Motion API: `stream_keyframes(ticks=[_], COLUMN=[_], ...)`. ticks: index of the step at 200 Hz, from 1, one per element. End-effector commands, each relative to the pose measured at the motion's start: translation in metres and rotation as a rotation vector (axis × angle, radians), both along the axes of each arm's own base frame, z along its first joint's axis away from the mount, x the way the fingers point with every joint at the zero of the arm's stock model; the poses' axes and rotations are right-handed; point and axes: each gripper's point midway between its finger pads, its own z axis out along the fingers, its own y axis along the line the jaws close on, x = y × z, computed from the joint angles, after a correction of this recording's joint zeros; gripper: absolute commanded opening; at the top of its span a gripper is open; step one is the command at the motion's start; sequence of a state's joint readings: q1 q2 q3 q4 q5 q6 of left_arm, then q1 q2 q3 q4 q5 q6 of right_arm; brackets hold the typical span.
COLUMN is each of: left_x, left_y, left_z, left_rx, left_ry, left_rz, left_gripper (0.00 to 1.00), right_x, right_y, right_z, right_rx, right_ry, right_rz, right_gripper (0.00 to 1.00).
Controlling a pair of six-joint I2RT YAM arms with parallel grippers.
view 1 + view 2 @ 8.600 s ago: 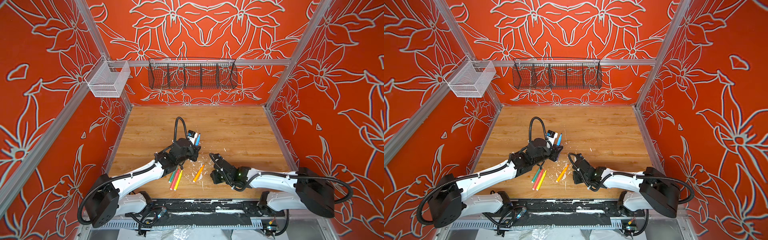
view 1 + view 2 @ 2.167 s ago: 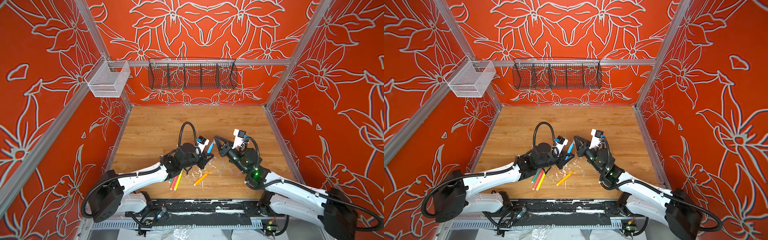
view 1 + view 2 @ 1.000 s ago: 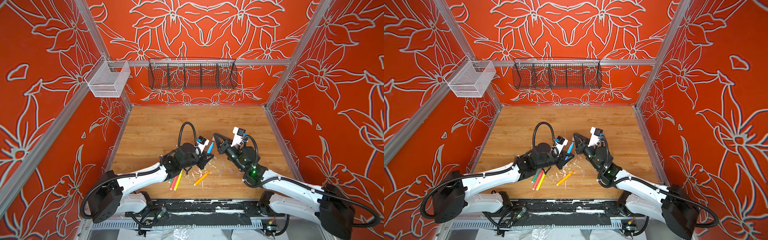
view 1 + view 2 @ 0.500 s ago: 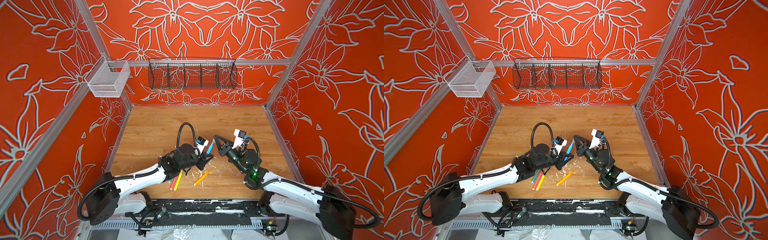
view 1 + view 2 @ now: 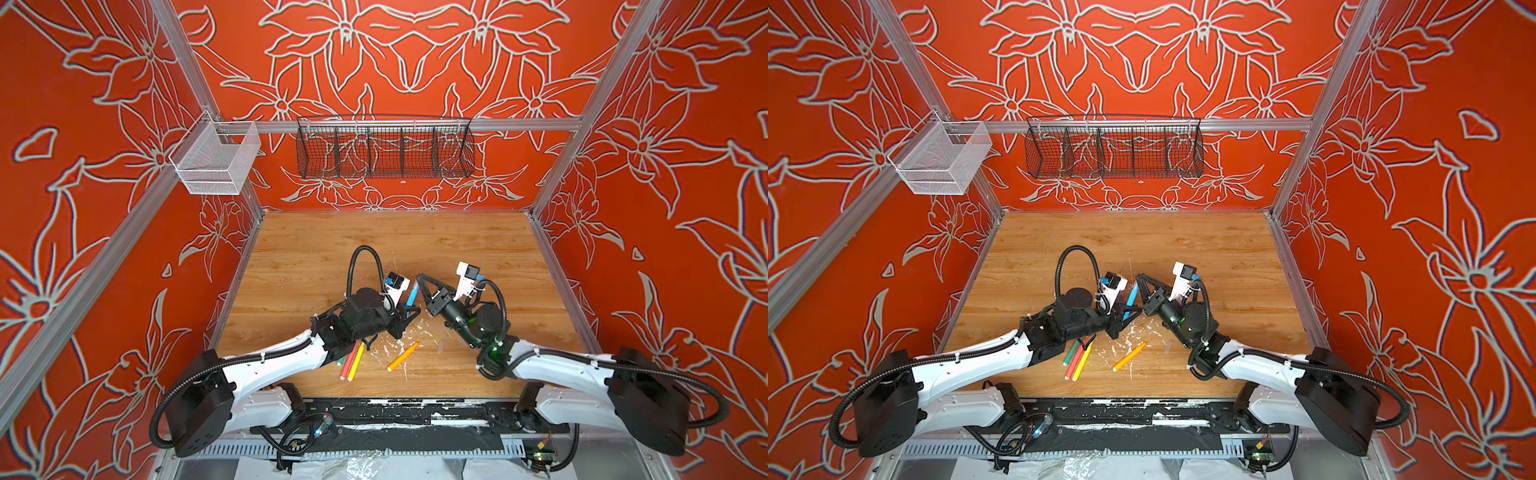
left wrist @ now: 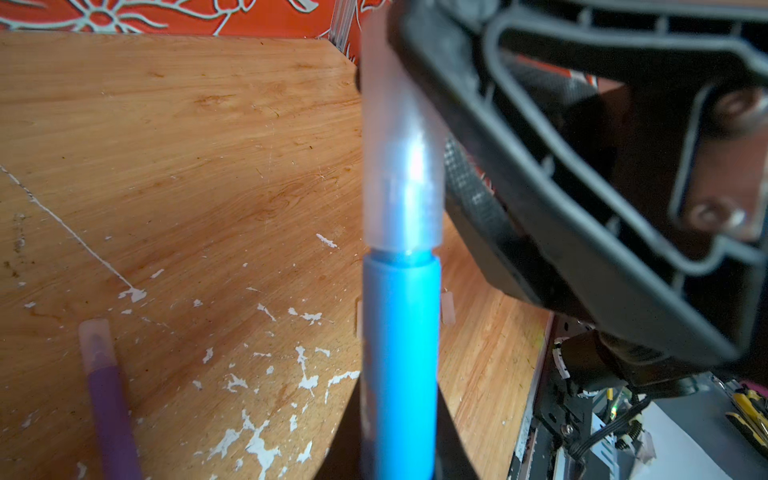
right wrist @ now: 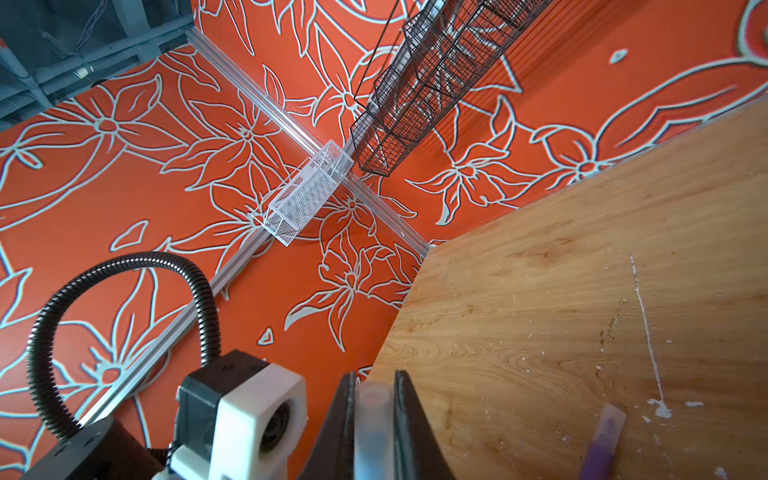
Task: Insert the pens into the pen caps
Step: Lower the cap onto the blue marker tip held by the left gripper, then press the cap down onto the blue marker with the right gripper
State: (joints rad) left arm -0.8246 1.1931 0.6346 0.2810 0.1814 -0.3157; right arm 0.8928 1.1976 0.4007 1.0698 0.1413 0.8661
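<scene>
The robot's right gripper should take the cap again by its closed end and press it home, as a thin gap shows at the blue pen's shoulder below the clear cap.
My left gripper is shut on the blue pen, which points up and away from the table in both top views. A clear pen cap sits over its tip, down to the barrel's shoulder. My right gripper is shut on that cap, meeting the pen's far end. A purple pen with a cap on lies on the wood. Green, pink-red and yellow pens and an orange pen lie uncapped by the left arm.
White paint flecks dot the wooden table between the arms. A small clear cap lies right of the orange pen. A black wire basket and a white mesh basket hang on the walls.
Over the last second both grippers have drifted slightly left together, with pen and cap still held. About two seconds ago the right gripper was already up at the blue pen's far end.
</scene>
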Motion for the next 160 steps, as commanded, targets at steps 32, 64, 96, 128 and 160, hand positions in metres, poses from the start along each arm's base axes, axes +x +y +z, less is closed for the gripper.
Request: stream_keyframes(ticks=[32,64,96,128,160], left_x=[0.005,0.001,-0.002,-0.011,-0.019], left_y=[0.006,0.003,-0.004,-0.018,-0.029], left_z=[0.023,0.023,0.023,0.021,0.019], left_rx=[-0.082,-0.081,-0.064,-0.009,0.028], left_ry=[-0.045,-0.054,-0.053,-0.086,-0.113], left_rz=[0.013,-0.019,-0.053,-0.101,-0.133], left_gripper=[0.0,0.0,0.0,0.0,0.0], right_x=[-0.026,-0.03,-0.026,-0.024,-0.022], right_y=[0.016,0.007,-0.022,-0.049,-0.052], right_z=[0.007,0.01,0.006,0.004,0.006], right_rx=[0.06,0.037,-0.053,-0.16,-0.189], right_ry=[-0.019,-0.032,0.022,0.087,0.108], right_rz=[0.117,0.086,-0.039,-0.12,-0.095], right_gripper=[0.1,0.45,0.62,0.67,0.59])
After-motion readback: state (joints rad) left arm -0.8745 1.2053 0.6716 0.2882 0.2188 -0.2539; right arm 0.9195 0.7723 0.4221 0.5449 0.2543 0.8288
